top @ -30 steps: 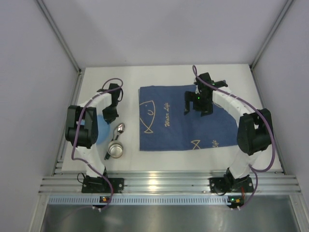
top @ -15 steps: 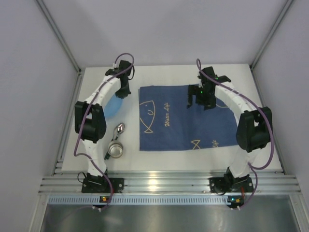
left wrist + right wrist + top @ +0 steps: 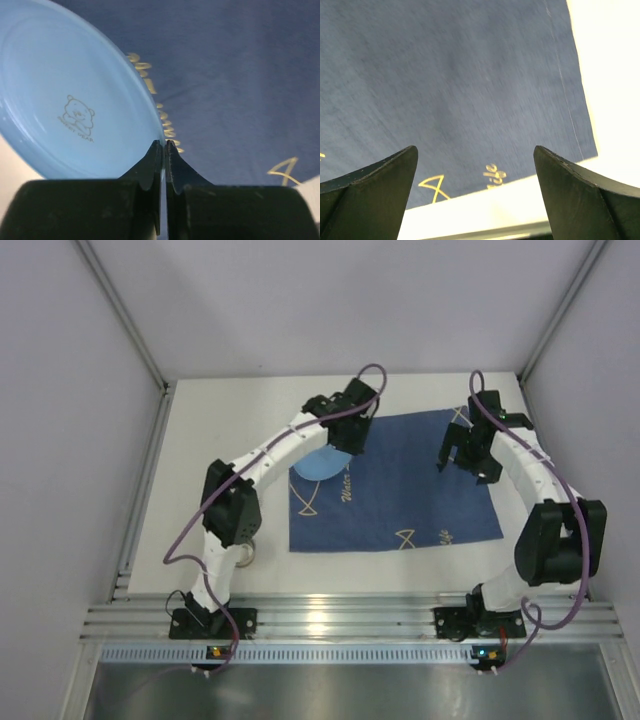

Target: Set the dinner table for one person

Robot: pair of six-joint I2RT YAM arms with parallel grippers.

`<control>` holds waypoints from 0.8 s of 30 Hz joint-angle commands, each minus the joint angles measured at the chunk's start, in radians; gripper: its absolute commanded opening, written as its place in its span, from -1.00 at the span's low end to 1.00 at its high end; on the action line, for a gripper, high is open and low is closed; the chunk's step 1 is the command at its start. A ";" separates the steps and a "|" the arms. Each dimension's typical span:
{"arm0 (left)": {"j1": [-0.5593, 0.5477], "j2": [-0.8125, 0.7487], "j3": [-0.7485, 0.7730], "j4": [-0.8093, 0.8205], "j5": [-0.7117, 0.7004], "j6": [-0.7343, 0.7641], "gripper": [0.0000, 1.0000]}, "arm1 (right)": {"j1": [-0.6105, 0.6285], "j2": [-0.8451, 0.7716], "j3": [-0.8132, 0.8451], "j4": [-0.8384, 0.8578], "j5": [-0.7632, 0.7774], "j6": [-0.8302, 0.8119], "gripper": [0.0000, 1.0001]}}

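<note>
I continue to move my left gripper toward the cloth's middle (image 3: 395, 472) and let go of the plate there, because that middle is clear and the plate's bear print (image 3: 77, 118) faces up.
A light blue plate (image 3: 320, 462) with a small bear print (image 3: 70, 100) hangs over the far left part of the dark blue fish-print cloth (image 3: 400, 490), which lies on the white dinner table (image 3: 200, 410). My left gripper (image 3: 338, 445) is shut on the plate's rim, and the left wrist view shows its tips (image 3: 164, 145) pinching the edge. My right gripper (image 3: 462, 455) is open and empty above the cloth's far right part; its view shows cloth (image 3: 460, 90) and bare table (image 3: 610, 75) between the wide-apart fingers. A metal cup (image 3: 245, 552) shows partly behind the left arm.
Aluminium rails (image 3: 330, 620) run along the near edge with both arm bases. Grey walls enclose the table at left, right and back. The left arm (image 3: 230, 515) stretches diagonally across the table's left half and hides what lies under it.
My left gripper has carried the blue plate from the table's left side rightward onto the cloth's far left. My right gripper has moved right.
</note>
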 commanded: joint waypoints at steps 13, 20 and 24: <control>-0.189 0.208 0.243 0.239 0.205 -0.177 -1.00 | -0.057 -0.294 -0.067 -0.168 -0.022 0.083 0.99; -0.215 0.266 0.245 0.319 0.244 -0.280 -1.00 | -0.054 -0.342 -0.093 -0.205 -0.048 0.082 1.00; -0.222 0.286 0.243 0.330 0.242 -0.326 -0.67 | -0.034 -0.327 -0.072 -0.208 -0.040 0.075 0.99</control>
